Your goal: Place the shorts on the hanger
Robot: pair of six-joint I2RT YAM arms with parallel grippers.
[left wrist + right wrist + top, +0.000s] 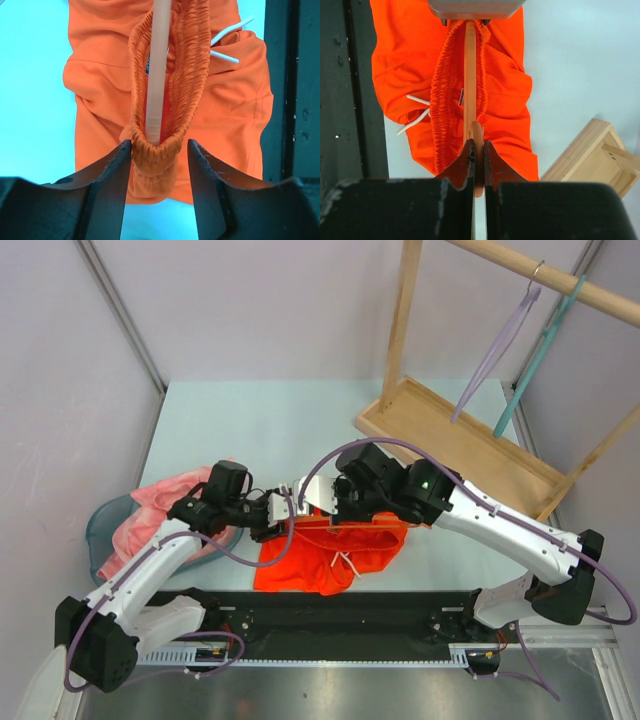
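My left gripper should pinch the hanger's end and waistband (154, 140) together before my right gripper takes the other side of the waistband, because only my right gripper is holding the hanger (477, 135).
The orange-red shorts (330, 558) lie crumpled at the table's near edge, between the two grippers. In the left wrist view the hanger (157, 75) shows as a pale bar running inside the shorts' (100, 90) elastic waistband. My left gripper (159, 150) is open, with the end of the waistband between its jaws. My right gripper (478, 150) is shut on the hanger (469, 75), whose bar runs through the waistband of the shorts (505, 90). The white drawstring (412, 112) hangs to one side. In the top view the left gripper (285, 512) and right gripper (335, 508) face each other closely.
A pale pink garment (150, 505) lies in a blue basin (100, 530) at the left. A wooden rack (460, 440) stands at the back right, with a lilac hanger (495, 350) and a teal hanger (535, 360) on its rail. A black strip (350, 605) runs along the near edge.
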